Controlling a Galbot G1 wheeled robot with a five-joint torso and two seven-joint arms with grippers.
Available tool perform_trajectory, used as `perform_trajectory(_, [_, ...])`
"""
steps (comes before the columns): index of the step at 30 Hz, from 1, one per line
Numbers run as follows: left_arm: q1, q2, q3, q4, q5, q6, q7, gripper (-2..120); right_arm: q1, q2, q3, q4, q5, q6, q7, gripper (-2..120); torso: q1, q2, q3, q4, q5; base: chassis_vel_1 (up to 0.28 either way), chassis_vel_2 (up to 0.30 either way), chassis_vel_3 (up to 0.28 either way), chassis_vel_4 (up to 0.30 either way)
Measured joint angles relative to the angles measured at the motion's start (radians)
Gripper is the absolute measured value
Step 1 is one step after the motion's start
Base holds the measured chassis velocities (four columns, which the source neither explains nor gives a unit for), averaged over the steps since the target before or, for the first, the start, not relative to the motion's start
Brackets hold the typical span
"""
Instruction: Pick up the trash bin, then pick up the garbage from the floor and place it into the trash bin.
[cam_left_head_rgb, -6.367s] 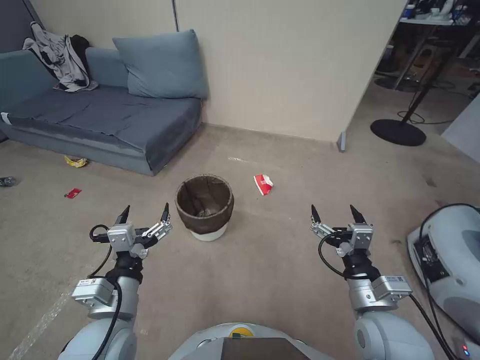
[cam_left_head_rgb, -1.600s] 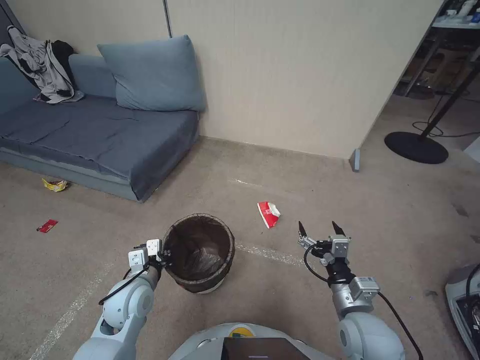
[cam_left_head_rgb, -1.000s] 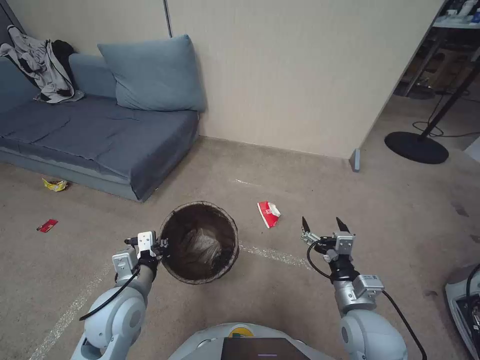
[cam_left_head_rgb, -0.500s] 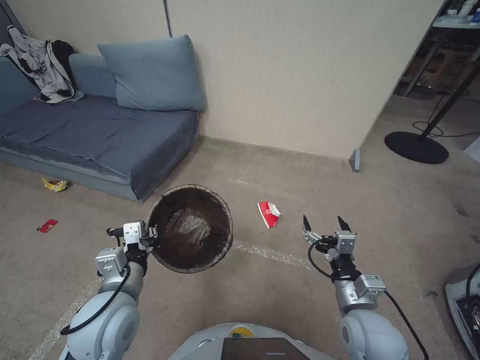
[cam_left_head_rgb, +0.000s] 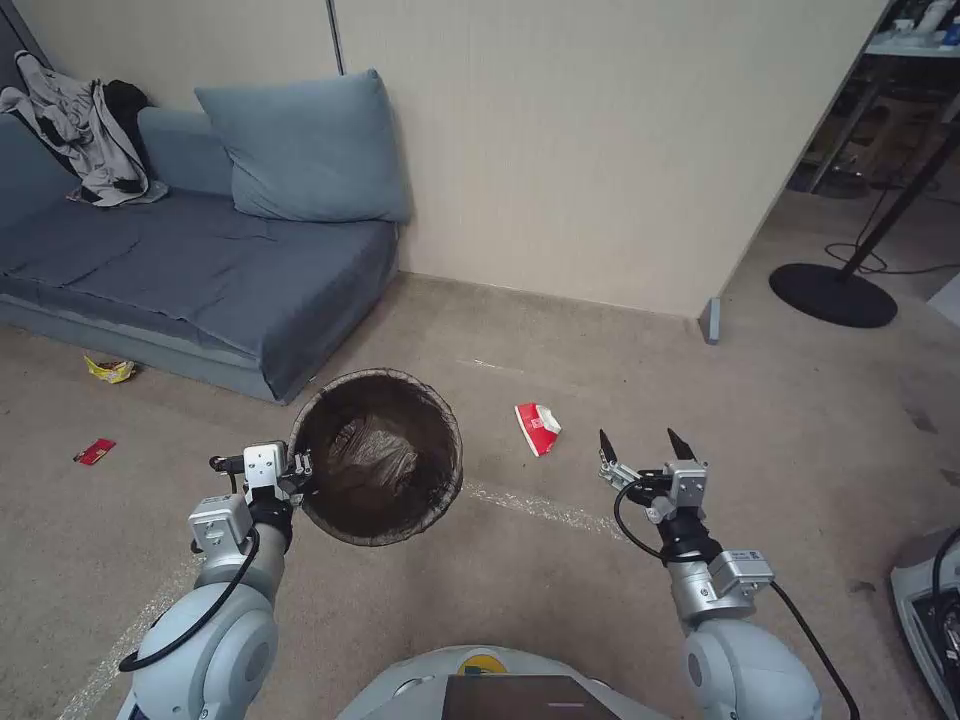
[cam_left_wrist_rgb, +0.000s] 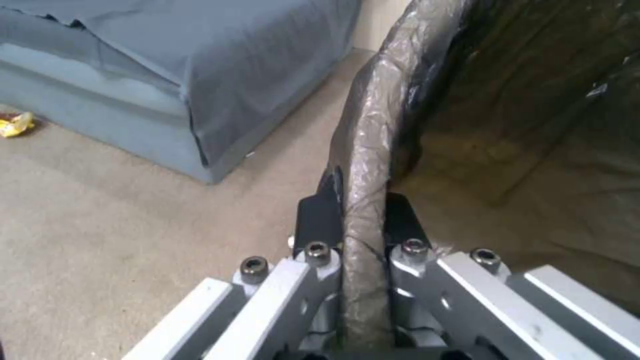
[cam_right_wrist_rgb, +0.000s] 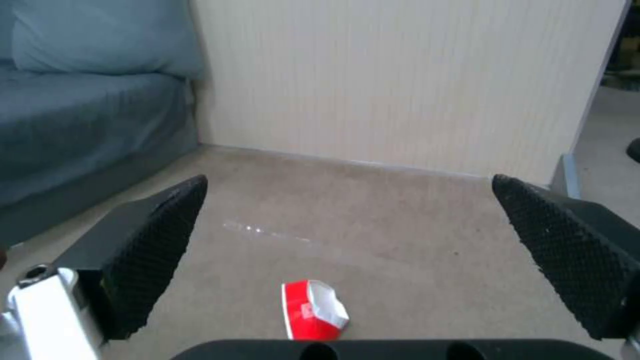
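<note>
The carton (cam_left_head_rgb: 535, 430) is squashed and its white end (cam_left_head_rgb: 548, 418) is buckled, so I expect it to be empty and to keep its squashed shape while I carry it.
The trash bin (cam_left_head_rgb: 378, 455), lined with a dark bag, hangs off the floor with my left gripper (cam_left_head_rgb: 298, 467) shut on its rim (cam_left_wrist_rgb: 365, 165). A red-and-white carton (cam_left_head_rgb: 536, 427) of garbage lies on the carpet ahead of my right gripper (cam_left_head_rgb: 640, 445), which stands open above the floor. The carton (cam_right_wrist_rgb: 313, 310) lies between and beyond the open fingers (cam_right_wrist_rgb: 150, 240) in the right wrist view. A yellow wrapper (cam_left_head_rgb: 110, 369) lies by the sofa base, and a small red wrapper (cam_left_head_rgb: 95, 451) lies at the left.
A blue-grey sofa (cam_left_head_rgb: 200, 260) with a cushion and grey-white clothing (cam_left_head_rgb: 70, 125) stands at the left. A beige partition wall (cam_left_head_rgb: 600, 150) stands ahead. A black round stand base (cam_left_head_rgb: 832, 294) sits at the right. Open carpet lies around the carton.
My left gripper closed on the bin's rim and lifted it off the floor, up and leftward. The right gripper stayed open, nearly still. Earlier the camera shifted closer to the bin.
</note>
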Motion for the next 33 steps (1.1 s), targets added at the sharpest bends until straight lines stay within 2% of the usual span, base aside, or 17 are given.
perform_trajectory(33, [0.007,-0.008,0.001,-0.007,-0.006,-0.002,0.003,0,-0.007,-0.001,-0.006,0.004,-0.009,-0.001,0.001,100,0.000,0.000,0.000,0.0000,0.0001,-0.059,0.061,0.056,-0.059])
